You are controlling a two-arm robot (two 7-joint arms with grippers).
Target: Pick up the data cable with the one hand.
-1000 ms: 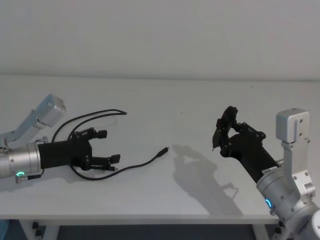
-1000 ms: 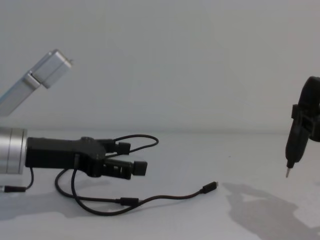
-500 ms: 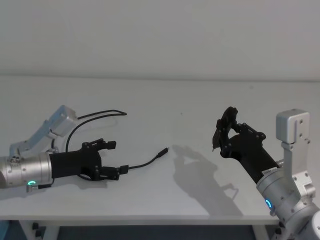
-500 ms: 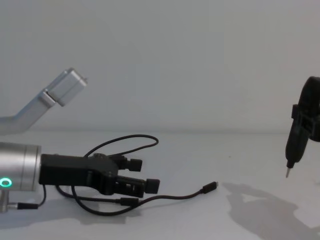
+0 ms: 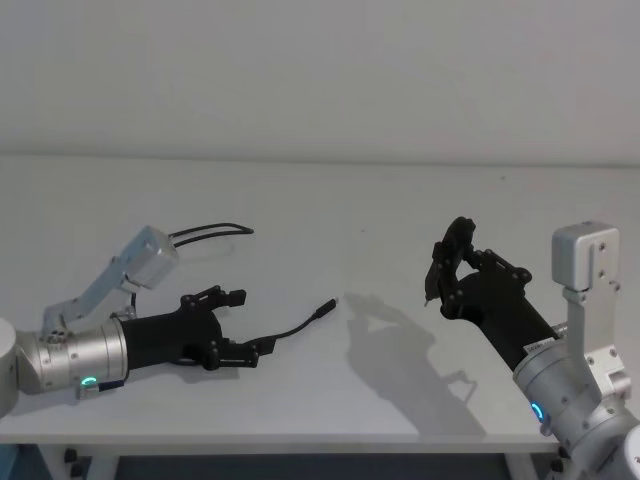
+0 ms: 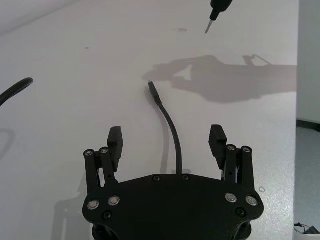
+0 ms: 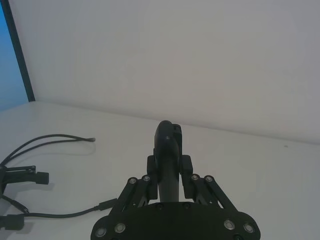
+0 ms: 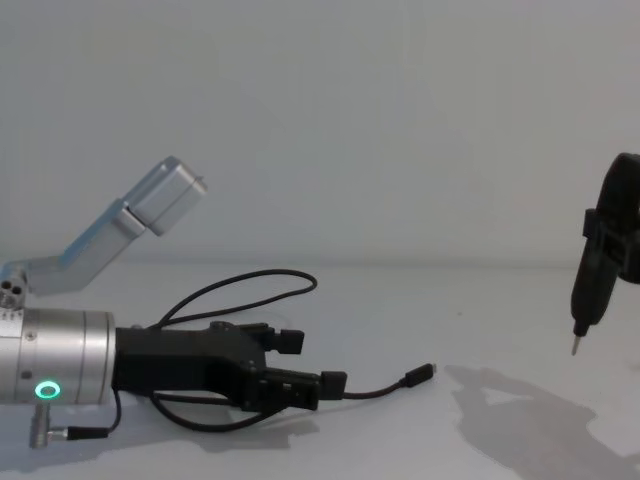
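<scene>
The data cable curves up clear of its shadow, so its plug end will stick out ahead and sag only a little when the robot lifts the cable.
The data cable is thin and black and lies on the white table. One small plug points toward the middle, and a loop lies farther back. My left gripper, with a silver wrist and green ring, hovers low and open. In the left wrist view the cable runs straight between the spread fingers of the gripper, untouched. From the chest the gripper sits just over the cable. My right gripper stays raised at the right.
The right gripper is shut on a black tool with a thin metal tip, held above the table. Its shadow falls on the bare table between the arms. A short wire with a silver plug hangs under my left wrist.
My left gripper has slid right and forward along the cable toward its free plug, staying open. The cable's near loop is now under the hand. The right arm has not moved.
</scene>
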